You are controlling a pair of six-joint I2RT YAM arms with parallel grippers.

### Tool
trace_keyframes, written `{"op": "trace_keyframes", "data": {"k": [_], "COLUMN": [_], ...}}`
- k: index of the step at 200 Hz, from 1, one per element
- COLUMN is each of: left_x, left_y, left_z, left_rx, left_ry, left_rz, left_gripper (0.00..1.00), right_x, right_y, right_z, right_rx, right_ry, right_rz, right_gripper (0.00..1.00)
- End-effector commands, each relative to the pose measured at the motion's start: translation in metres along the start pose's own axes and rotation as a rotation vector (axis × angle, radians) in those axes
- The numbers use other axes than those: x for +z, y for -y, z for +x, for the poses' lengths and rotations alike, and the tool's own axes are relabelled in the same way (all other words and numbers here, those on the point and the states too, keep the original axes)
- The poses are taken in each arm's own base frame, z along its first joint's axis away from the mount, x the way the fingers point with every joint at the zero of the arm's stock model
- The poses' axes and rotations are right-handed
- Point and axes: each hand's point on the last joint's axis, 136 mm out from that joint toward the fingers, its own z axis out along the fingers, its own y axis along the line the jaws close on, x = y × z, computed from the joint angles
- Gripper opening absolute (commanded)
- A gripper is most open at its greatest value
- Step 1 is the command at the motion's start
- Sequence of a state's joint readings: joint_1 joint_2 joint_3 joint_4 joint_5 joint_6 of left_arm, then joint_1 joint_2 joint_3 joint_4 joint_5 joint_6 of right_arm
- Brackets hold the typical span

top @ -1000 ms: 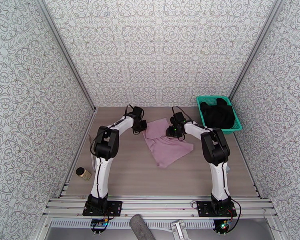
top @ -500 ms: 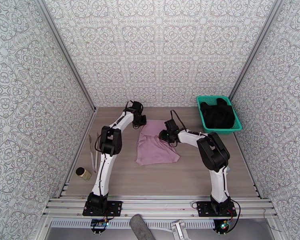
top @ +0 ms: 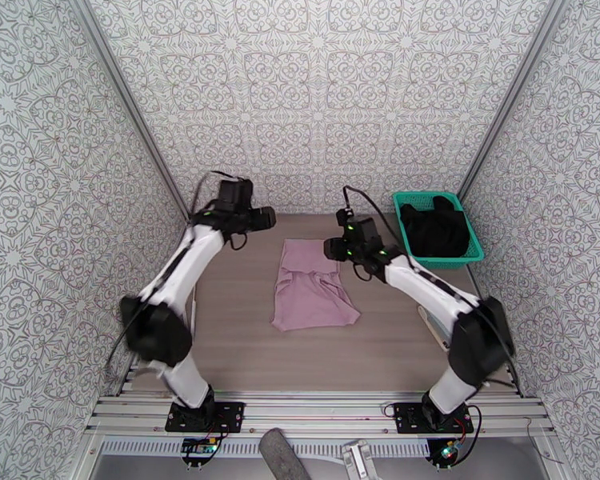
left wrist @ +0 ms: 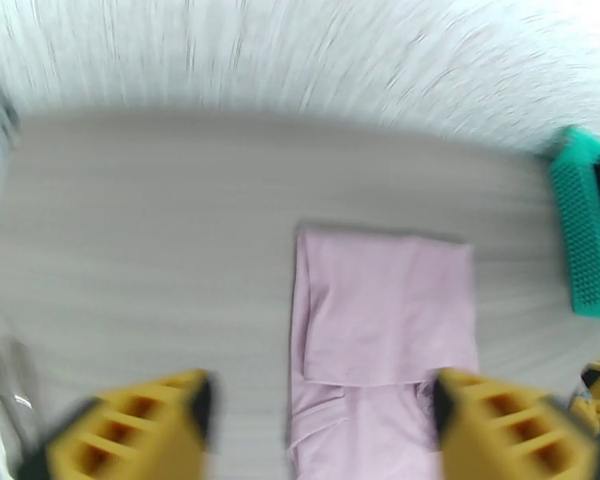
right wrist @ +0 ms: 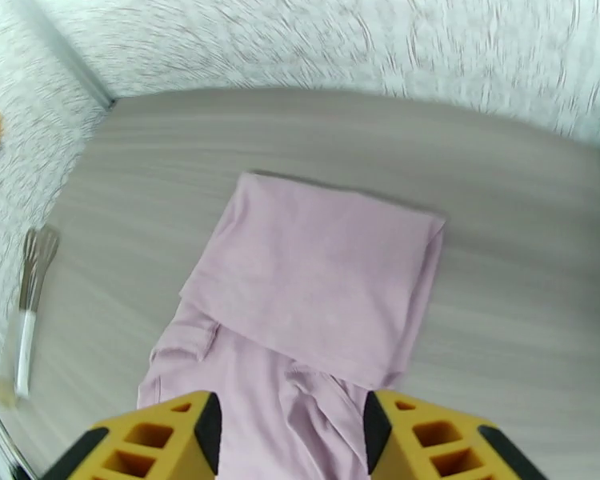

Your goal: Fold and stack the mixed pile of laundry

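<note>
The shirt's far part is folded flat and the shirt's near edge lies free, so my left gripper should keep going to that edge's closest corner and close there.
The mauve-pink shirt [top: 311,286] lies flat in the middle of the table, its far part folded over itself [right wrist: 316,266] [left wrist: 384,322]. The black garment [top: 436,227] is heaped in the teal basket [top: 399,220] at the back right. My left gripper [top: 266,218] hangs raised near the back wall, left of the shirt; its yellow fingers [left wrist: 132,430] stand wide open with nothing between them. My right gripper [top: 330,250] hovers above the shirt's far right corner, its fingers [right wrist: 436,438] apart and holding nothing.
The teal basket's edge [left wrist: 584,234] sits at the table's right. A metal whisk [right wrist: 30,286] lies along the left table edge. Patterned walls close in the table on three sides. Bare wood surrounds the shirt.
Both grippers have let go of the shirt and lifted away, the left one far up and back to the left. The shirt went from skewed to lying square and folded.
</note>
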State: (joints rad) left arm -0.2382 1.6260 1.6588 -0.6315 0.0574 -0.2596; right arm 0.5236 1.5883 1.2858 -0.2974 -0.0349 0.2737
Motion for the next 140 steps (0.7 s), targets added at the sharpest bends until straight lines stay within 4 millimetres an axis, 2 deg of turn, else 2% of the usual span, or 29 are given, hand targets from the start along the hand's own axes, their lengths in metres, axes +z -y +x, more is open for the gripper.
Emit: {"op": "trace_keyframes", "data": {"k": [1, 15, 31, 48, 54, 65, 77, 104, 123, 140], "left_x": [-0.017, -0.035, -0.052, -0.052, -0.051, -0.042, -0.037, -0.048, -0.058, -0.065], "left_y": [0.016, 0.029, 0.053, 0.065, 0.067, 0.062, 0.059, 0.069, 0.066, 0.058], "left_z": [0.012, 0.018, 0.048, 0.104, 0.127, 0.162, 0.196, 0.265, 0.297, 0.316], "left_rx": [0.236, 0.366, 0.641, 1.028, 1.179, 1.361, 1.462, 1.623, 1.688, 1.687], "left_ry": [0.038, 0.078, 0.101, 0.067, 0.035, -0.051, -0.152, -0.275, -0.367, -0.456], "left_rz": [0.081, 0.14, 0.235, 0.222, 0.224, 0.168, 0.17, 0.266, 0.308, 0.36], "left_gripper": [0.99, 1.0, 1.0, 0.99, 0.95, 0.94, 0.92, 0.92, 0.91, 0.83], "right_x": [-0.017, -0.037, -0.061, -0.083, -0.09, -0.102, -0.112, -0.126, -0.129, -0.13], "right_y": [0.016, 0.019, 0.025, 0.03, 0.031, 0.031, 0.031, 0.033, 0.03, 0.027], "right_z": [0.045, 0.057, 0.067, 0.08, 0.082, 0.088, 0.093, 0.103, 0.107, 0.111], "right_rx": [-0.135, -0.163, -0.186, -0.194, -0.195, -0.195, -0.195, -0.2, -0.208, -0.211], "right_ry": [-0.08, -0.057, -0.016, 0.026, 0.042, 0.063, 0.086, 0.114, 0.131, 0.141], "right_rz": [0.035, 0.031, 0.041, 0.048, 0.049, 0.037, 0.03, 0.021, -0.006, -0.029], "right_gripper": [0.53, 0.56, 0.58, 0.62, 0.64, 0.66, 0.68, 0.72, 0.72, 0.73]}}
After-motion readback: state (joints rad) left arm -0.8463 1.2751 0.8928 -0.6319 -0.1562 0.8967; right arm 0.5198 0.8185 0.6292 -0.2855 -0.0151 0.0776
